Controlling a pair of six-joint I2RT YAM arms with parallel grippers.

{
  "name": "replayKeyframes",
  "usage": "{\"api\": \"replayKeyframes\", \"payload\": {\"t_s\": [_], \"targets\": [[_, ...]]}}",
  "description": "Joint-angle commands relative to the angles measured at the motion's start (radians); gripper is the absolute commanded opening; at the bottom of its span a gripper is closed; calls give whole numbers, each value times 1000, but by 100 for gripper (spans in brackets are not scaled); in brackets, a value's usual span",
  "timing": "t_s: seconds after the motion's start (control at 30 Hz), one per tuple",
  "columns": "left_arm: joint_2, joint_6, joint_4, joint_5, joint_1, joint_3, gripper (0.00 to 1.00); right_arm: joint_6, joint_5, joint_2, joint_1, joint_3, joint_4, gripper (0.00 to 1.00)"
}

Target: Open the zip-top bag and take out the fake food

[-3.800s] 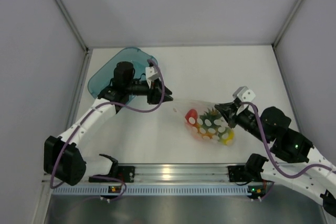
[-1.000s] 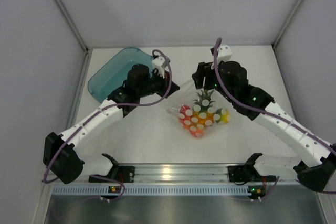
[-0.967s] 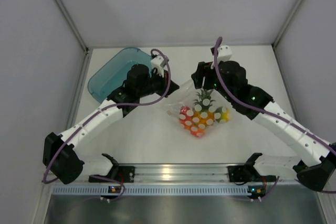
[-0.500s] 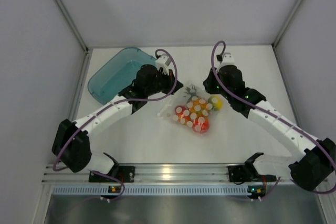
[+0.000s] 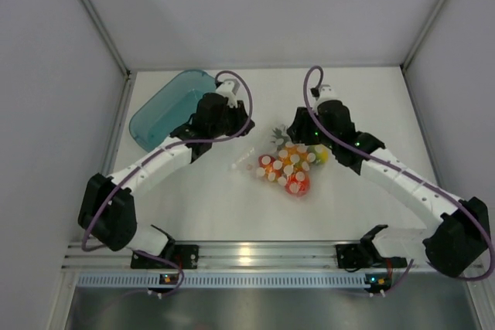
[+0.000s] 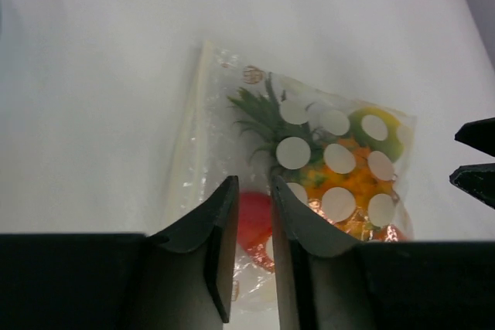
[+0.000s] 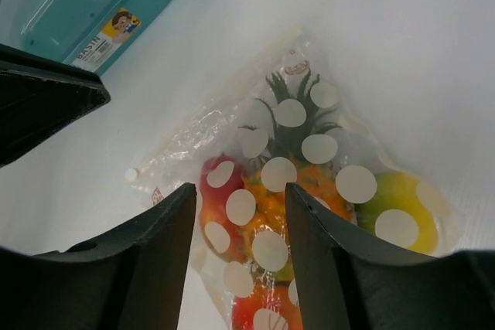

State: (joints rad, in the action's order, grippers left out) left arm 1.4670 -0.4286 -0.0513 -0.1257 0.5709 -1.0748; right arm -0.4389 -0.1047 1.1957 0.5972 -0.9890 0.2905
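Note:
The bag is lying flat with its zip strip [image 5: 247,150] facing the robot's left gripper, so next the right gripper raises the bag's top film there [image 7: 230,130] before the left gripper reaches inside.
The zip-top bag [image 5: 282,166] lies flat on the white table, clear with white dots, and neither gripper touches it. Inside is the fake food: a pineapple [image 7: 298,164] with green leaves, a red fruit [image 7: 220,183] and a yellow lemon [image 7: 394,210]. My left gripper [image 5: 241,127] hovers over the bag's left end, its jaws a narrow gap apart, and the red fruit [image 6: 251,218] shows through that gap [image 6: 252,183]. My right gripper [image 5: 295,132] hangs above the bag's far side, its jaws wide apart [image 7: 240,188] with nothing between them. The bag's zip strip [image 6: 197,113] runs along its left edge.
A translucent teal tray [image 5: 166,106] stands at the back left, just behind the left wrist; its labelled wall [image 7: 93,5] shows in the right wrist view. Grey walls close off the table on three sides. A metal rail [image 5: 255,253] runs along the near edge.
The bag, held up between both grippers a few seconds ago, now rests on the table. The left gripper has opened off its edge and drawn back; the right gripper has widened.

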Motion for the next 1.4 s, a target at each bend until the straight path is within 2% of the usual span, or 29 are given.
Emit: {"api": "replayKeyframes", "payload": {"t_s": [0.0, 0.07, 0.13, 0.27, 0.33, 0.47, 0.67, 0.87, 1.07, 1.37], "targets": [[-111, -10, -73, 92, -28, 27, 34, 3, 62, 76, 4, -33, -50, 54], [-164, -19, -107, 165, -46, 53, 44, 2, 60, 132, 27, -65, -54, 62], [-209, -27, -166, 259, -51, 75, 63, -9, 25, 182, 58, -129, -22, 66], [-342, -61, -229, 357, -60, 140, 68, -62, -96, 345, 137, -264, 58, 75], [-411, -81, -254, 386, -60, 162, 71, -93, -176, 402, 174, -344, 84, 85], [-536, -91, -294, 432, -60, 214, 70, -177, -347, 582, 228, -482, 202, 87], [-685, -65, -361, 382, -60, 223, 69, -227, -544, 809, 273, -712, 396, 85], [-725, -7, -404, 379, -60, 225, 70, -244, -616, 956, 308, -902, 501, 83], [-721, 16, -404, 347, -62, 242, 70, -256, -658, 1033, 316, -968, 572, 75], [-732, 22, -404, 308, -60, 240, 70, -282, -673, 1073, 317, -973, 610, 63]]}}
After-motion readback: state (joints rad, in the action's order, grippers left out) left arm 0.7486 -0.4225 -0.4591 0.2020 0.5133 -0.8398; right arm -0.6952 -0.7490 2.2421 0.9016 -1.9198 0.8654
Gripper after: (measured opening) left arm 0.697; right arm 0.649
